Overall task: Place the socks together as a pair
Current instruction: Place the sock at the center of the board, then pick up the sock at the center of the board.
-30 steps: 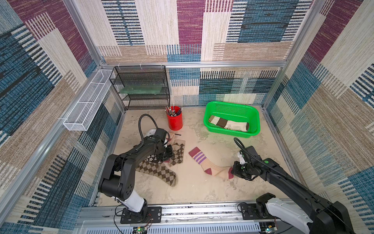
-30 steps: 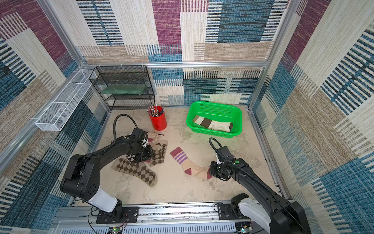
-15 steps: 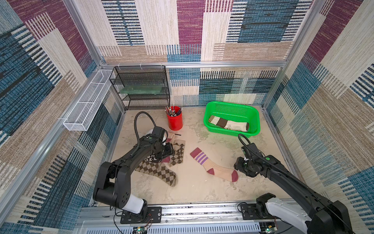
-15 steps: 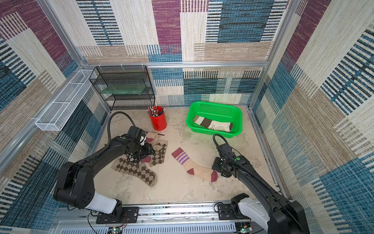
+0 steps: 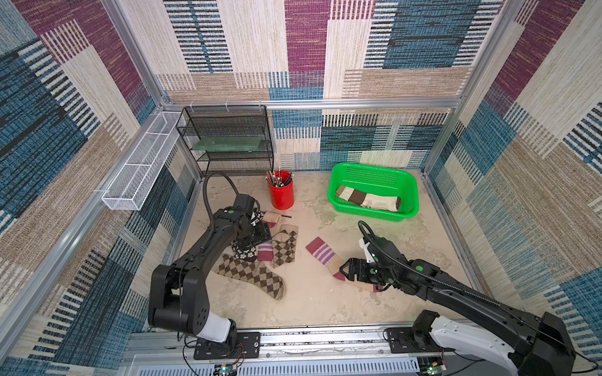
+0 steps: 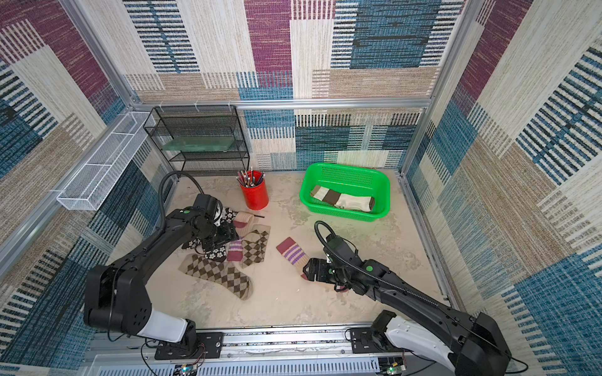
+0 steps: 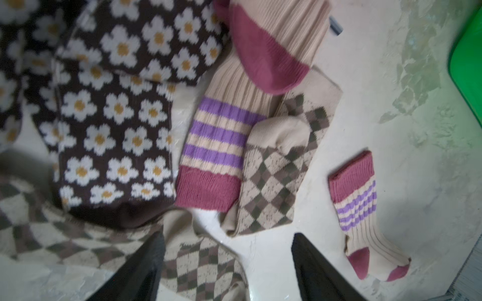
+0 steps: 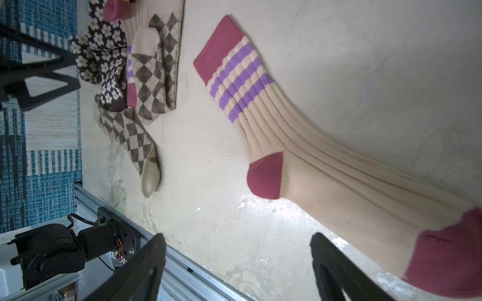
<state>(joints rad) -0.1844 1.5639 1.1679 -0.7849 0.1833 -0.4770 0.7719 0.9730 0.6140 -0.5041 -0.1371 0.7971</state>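
The striped sock [image 7: 217, 134] has its foot resting over the argyle sock, so it should come free of the pile with its foot trailing when I lift the cuff.
A beige sock with purple stripes and maroon toe [image 5: 322, 257] [image 6: 293, 254] [image 8: 287, 130] lies flat and alone mid-table. My right gripper [image 5: 345, 269] [image 8: 237, 239] hovers over its foot end, open, with only bare table between the fingers. At the left lies a pile of socks: its striped mate [image 5: 265, 252] [image 7: 216, 140], dark brown flowered socks [image 5: 244, 255] [image 7: 112, 117] and two brown-tan argyle socks [image 5: 254, 276] [image 5: 286, 247]. My left gripper [image 5: 249, 245] [image 7: 227, 239] is open above the pile's front edge, holding nothing.
A green basket [image 5: 374, 174] at the back right holds cream-brown socks [image 5: 368, 200]. A red cup of pens [image 5: 280, 195] stands behind the pile. A black mesh shelf [image 5: 228, 140] and a white wire tray [image 5: 143, 162] line the back left.
My right gripper opened, let go of the striped sock's toe and shifted left above its foot. The left gripper opened wider over the pile.
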